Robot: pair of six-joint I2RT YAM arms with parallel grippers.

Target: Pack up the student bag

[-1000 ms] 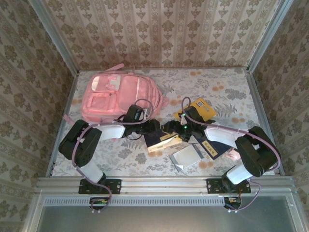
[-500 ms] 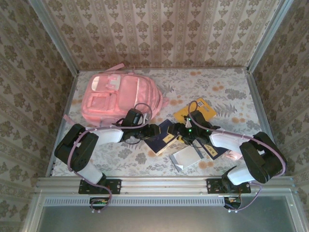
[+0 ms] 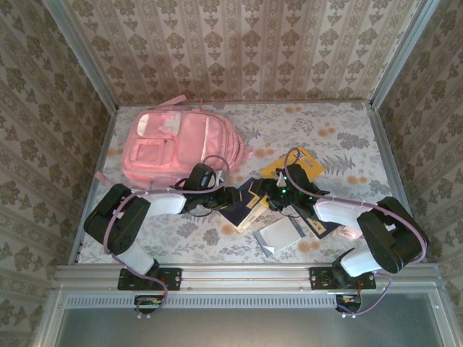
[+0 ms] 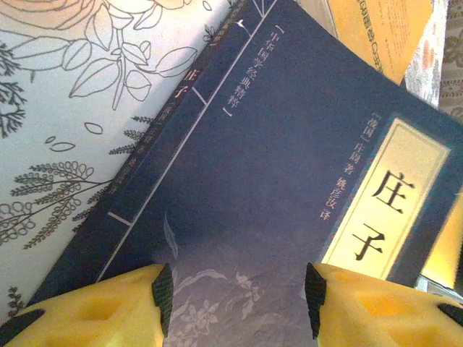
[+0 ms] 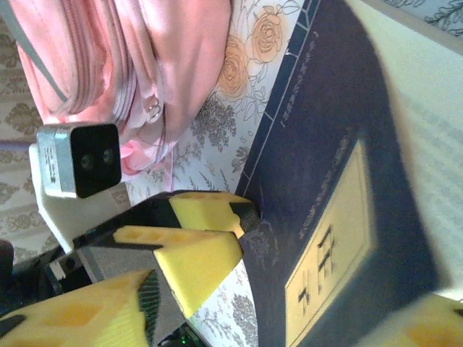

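Both fingers of the robot's left gripper are over the dark blue book's cover [image 4: 224, 246], so next the left gripper moves back, turns level and pinches the book's spine [image 4: 153, 137].
The student bag [image 3: 177, 144] is a pink backpack lying flat at the back left; its side also shows in the right wrist view [image 5: 152, 65]. A dark blue book [image 3: 244, 206] with a yellow label lies tilted between the two grippers, its cream page edge showing. My left gripper [image 3: 230, 196] [image 4: 237, 296] is open, its yellow fingertips [image 5: 210, 210] against the book's [image 4: 289, 166] left edge and cover. My right gripper [image 3: 265, 194] [image 5: 268, 318] is open and straddles the book [image 5: 340, 181] from the other side, its fingers wide of it.
A yellow book [image 3: 295, 162] lies behind the right gripper. Another dark blue book [image 3: 320, 221] and a grey-white notebook [image 3: 281, 235] lie near the front right. A flowered cloth [image 3: 340, 137] covers the table, with walls close on three sides.
The right gripper's jaws have narrowed around the dark blue book. Both grippers have closed in on it, and the book has tipped up between them.
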